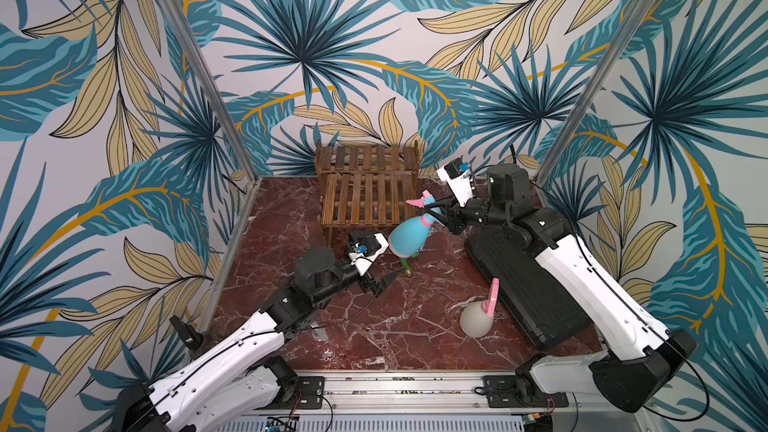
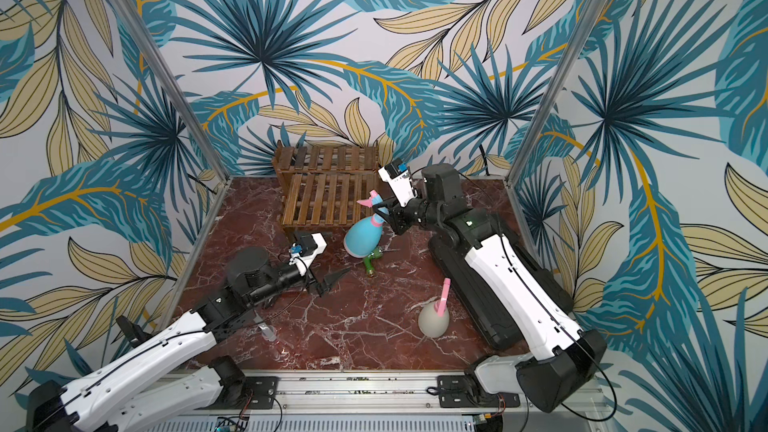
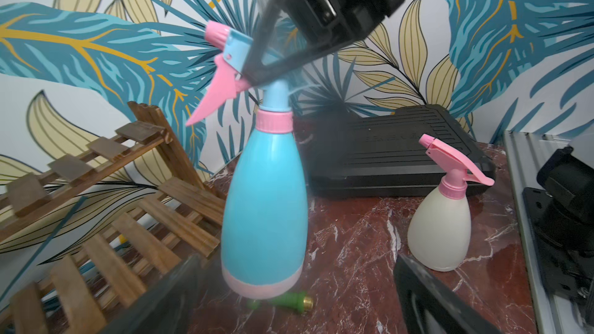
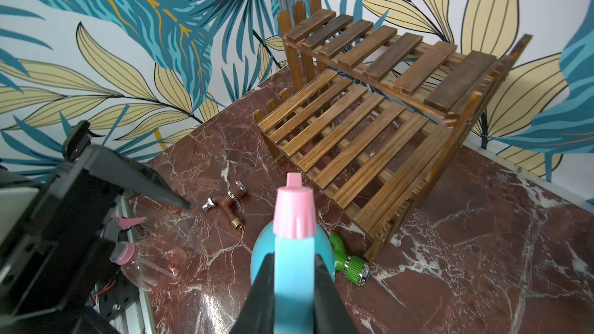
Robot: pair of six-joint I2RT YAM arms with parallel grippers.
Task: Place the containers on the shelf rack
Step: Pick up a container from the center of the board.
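Note:
The light blue container tilts, hanging from its spray head [image 1: 426, 199], so my left gripper should hold its body [image 1: 410, 236] upright while my right gripper regrips it for the shelf.
My right gripper [image 1: 432, 207] [image 4: 294, 255] is shut on the spray head of the light blue container [image 1: 409, 234] [image 2: 365, 238] [image 3: 263, 194]. It hangs tilted just in front of the shelf rack's [image 1: 368, 193] [image 4: 369, 117] right front corner, base well above the table. My left gripper [image 1: 384, 284] [image 3: 297, 313] is open and empty, a little in front of that bottle's base. The cream-white container [image 1: 476, 320] [image 3: 440, 229] with pink trigger stands upright near the front right. A clear pinkish container [image 4: 151, 261] lies beside the left arm, mostly hidden in both top views. Both rack tiers are bare.
A flat black ribbed case [image 1: 528, 288] [image 3: 385, 155] lies along the right side under my right arm. A green fitting [image 1: 407, 265] [image 4: 348, 263] lies under the blue bottle's base. A brass-tipped fitting [image 4: 226, 204] lies in front of the rack. Walls close in the back and sides.

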